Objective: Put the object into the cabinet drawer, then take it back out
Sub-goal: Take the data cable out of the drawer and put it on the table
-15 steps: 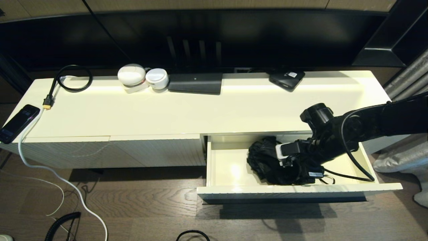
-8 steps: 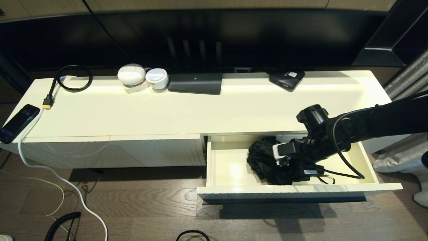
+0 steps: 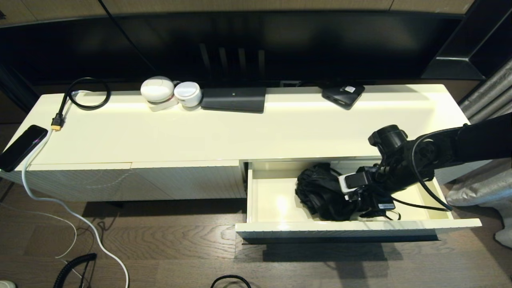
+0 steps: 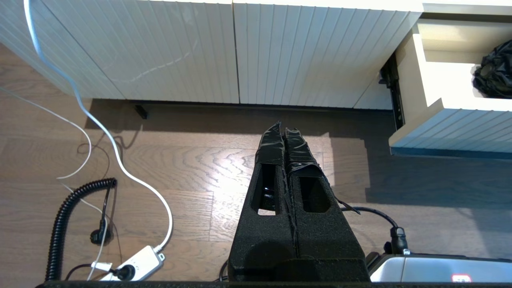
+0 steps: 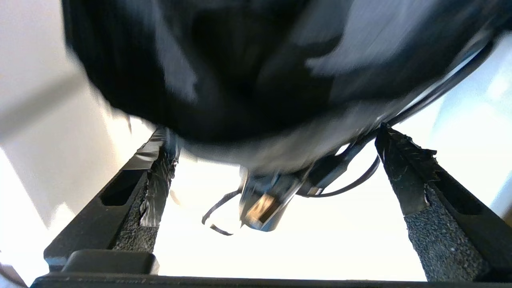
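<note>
My open fingers stand astride the object's narrow strap end, so my right gripper should keep easing back until it can close on that end.
The cabinet drawer stands pulled out at the cabinet's right end. The object, a crumpled black bundle with thin straps, lies inside it, left of centre. My right gripper reaches into the drawer from the right, just at the bundle's right side. In the right wrist view the fingers stand wide apart and the object lies ahead, its near edge between the tips, gripped by neither. My left gripper hangs shut and empty over the wooden floor, left of the drawer; the object shows there too.
On the cabinet top sit two white round devices, a flat black box, a small black box, a phone and a black cable. White and coiled black cables trail over the floor at left.
My right arm has shifted a little to the right inside the drawer, its fingers still wide apart. The black object lies where it did.
</note>
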